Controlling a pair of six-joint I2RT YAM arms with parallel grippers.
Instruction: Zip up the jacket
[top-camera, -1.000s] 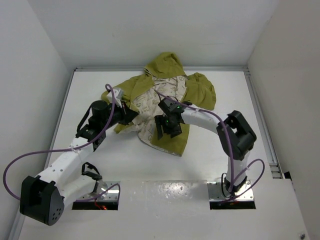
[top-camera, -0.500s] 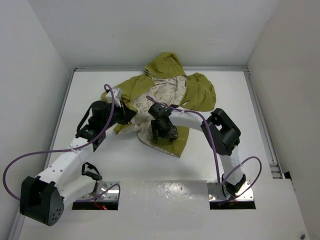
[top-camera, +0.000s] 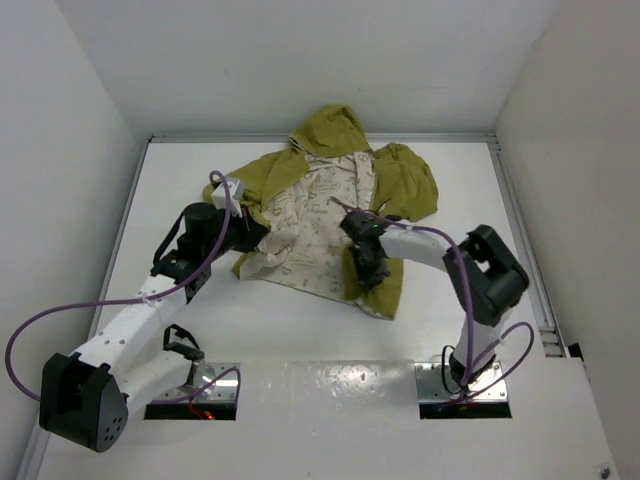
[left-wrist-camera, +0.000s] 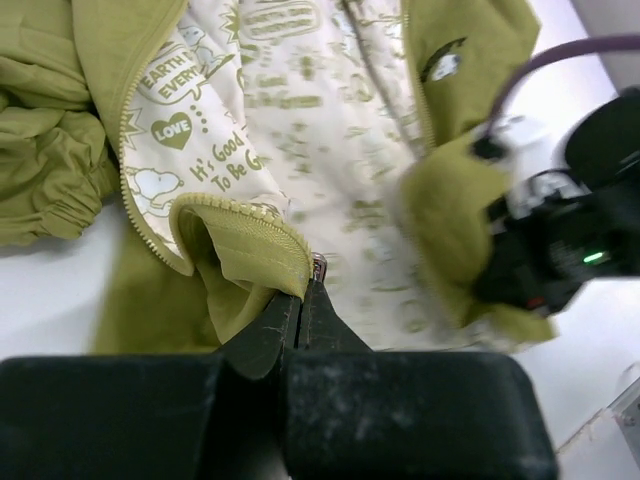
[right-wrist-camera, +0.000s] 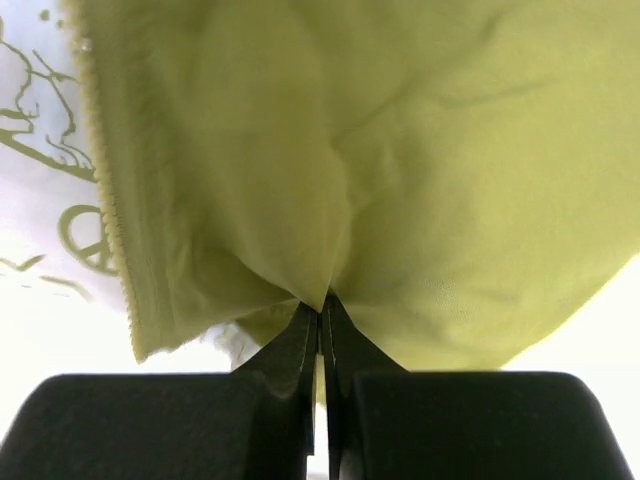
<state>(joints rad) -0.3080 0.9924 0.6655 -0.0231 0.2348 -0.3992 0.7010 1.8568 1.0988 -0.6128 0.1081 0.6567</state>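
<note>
Next, I bring the zipper end in my left gripper inward and down by the jacket's bottom hem (top-camera: 310, 288), because the jacket's lining bunches (top-camera: 277, 250) beside that zipper end, far from the other front panel.
The olive-green jacket (top-camera: 316, 226) lies open on the white table (top-camera: 190, 180), hood to the back, its cream printed lining facing up. My left gripper (top-camera: 260, 233) is shut on the bottom corner of the jacket's left front edge. In the left wrist view the left gripper (left-wrist-camera: 302, 296) pinches that hem by the zipper teeth (left-wrist-camera: 135, 150), with a small metal zipper end (left-wrist-camera: 318, 268) at its tips. My right gripper (top-camera: 368, 274) is shut on the other front panel. In the right wrist view the right gripper (right-wrist-camera: 322, 306) clamps a fold of olive fabric (right-wrist-camera: 450, 180) beside the zipper teeth (right-wrist-camera: 100, 190).
White walls close in the table at the back and both sides. A metal rail (top-camera: 522, 240) runs along the right edge. Purple cables (top-camera: 60, 315) loop off both arms. The right arm's elbow (top-camera: 490, 270) stands right of the jacket.
My right gripper went from open to shut on the right front panel and moved right with it, spreading the jacket and baring more lining. The left gripper stayed put, shut.
</note>
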